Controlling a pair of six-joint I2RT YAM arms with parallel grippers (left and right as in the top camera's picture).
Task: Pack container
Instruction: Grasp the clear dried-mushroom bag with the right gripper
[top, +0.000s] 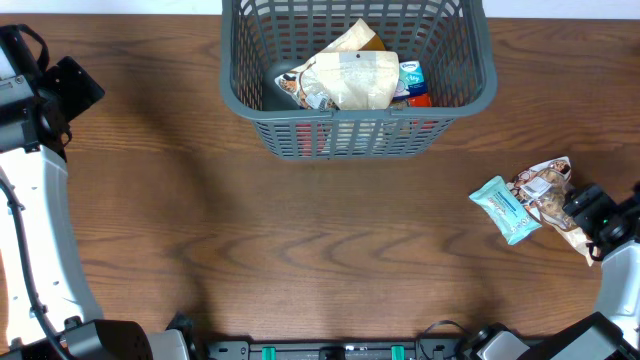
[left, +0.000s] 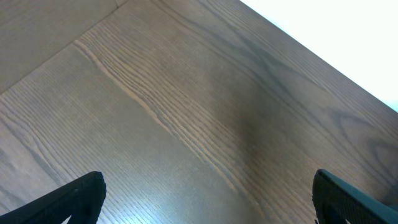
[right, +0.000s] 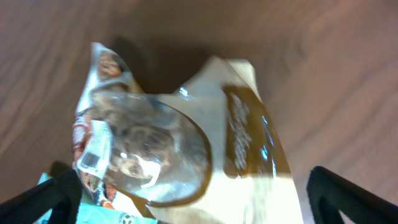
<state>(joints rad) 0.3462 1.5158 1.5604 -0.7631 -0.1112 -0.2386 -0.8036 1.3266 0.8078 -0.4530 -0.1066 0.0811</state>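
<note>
My right gripper should turn and grip the slanted snack bag across its clear window (top: 550, 202), since the teal packet's edge (top: 522, 208) lies under this gripper's finger beside the bag.
The dark grey lattice basket (top: 460, 95) stands at the table's far middle with several packets in it, a cream pouch (top: 350, 78) on top. At the right edge lie a cream and brown snack bag with a clear window (top: 545, 188) and a teal packet (top: 505, 208) beside it. My right gripper (top: 592, 215) is open right over the snack bag (right: 186, 149), its fingers on either side of it. The teal packet's corner shows in the right wrist view (right: 93, 214). My left gripper (left: 208, 199) is open and empty over bare wood at the far left.
The table is dark brown wood (top: 300, 250). Its far edge shows in the left wrist view (left: 323, 50) against a white background. The left arm (top: 40, 90) stands at the far left corner.
</note>
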